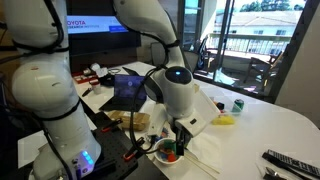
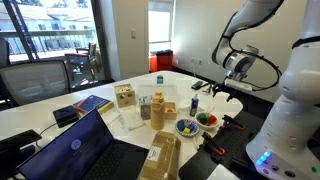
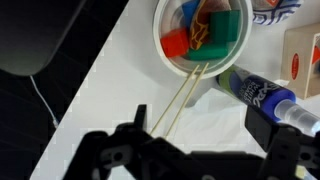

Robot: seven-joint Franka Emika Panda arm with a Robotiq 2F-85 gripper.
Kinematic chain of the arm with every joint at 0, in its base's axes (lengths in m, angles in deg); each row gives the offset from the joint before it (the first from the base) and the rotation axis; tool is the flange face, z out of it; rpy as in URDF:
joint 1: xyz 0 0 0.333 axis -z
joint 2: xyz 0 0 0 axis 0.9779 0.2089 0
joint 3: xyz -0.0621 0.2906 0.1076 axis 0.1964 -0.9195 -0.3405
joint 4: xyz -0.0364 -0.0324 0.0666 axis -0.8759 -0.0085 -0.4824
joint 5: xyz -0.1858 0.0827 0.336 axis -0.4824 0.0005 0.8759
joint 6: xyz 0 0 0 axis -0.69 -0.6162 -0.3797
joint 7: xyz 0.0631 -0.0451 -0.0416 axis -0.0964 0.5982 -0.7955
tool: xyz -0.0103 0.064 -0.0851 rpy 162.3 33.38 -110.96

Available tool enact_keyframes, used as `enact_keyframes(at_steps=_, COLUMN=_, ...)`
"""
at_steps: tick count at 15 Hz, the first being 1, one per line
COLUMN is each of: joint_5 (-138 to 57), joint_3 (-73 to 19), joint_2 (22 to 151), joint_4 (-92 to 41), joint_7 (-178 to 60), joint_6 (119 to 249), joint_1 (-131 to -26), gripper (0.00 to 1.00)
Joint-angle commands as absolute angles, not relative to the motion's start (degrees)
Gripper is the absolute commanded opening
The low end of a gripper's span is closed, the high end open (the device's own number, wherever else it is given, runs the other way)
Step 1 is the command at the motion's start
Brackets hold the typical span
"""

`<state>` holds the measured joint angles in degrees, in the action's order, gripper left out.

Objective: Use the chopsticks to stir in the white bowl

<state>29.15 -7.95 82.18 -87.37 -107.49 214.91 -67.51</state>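
Observation:
My gripper goes on down, with both chopsticks side by side between its open fingers, and closes on their shafts just outside the white bowl.
In the wrist view the white bowl sits at the top, with red and green pieces inside. The chopsticks lie side by side, their far ends resting on the bowl's near rim, and slant down to the left over the white table. My gripper is open above them. The sticks pass just inside its left finger and are not gripped. In both exterior views the gripper hangs high above the table, over the chopsticks beside the white bowl.
A blue bottle stands right of the chopsticks, near my right finger. A blue-patterned bowl and a wooden box stand beside the white bowl. A laptop, wooden blocks and a clear cup stand further along the table.

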Motion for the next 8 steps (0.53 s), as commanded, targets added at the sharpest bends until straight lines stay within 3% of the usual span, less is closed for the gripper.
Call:
enact_keyframes(at_steps=1, joint_5=28.78, joint_3=-9.04, joint_2=88.70, joint_4=-83.76, joint_7=-103.12, joint_6=214.01, joint_1=-68.40, gripper=1.00)
enact_keyframes(at_steps=8, joint_5=28.50, joint_3=-11.27, joint_2=102.10, joint_4=-73.58, joint_7=-98.28, joint_6=211.69, joint_1=-67.18, gripper=1.00)
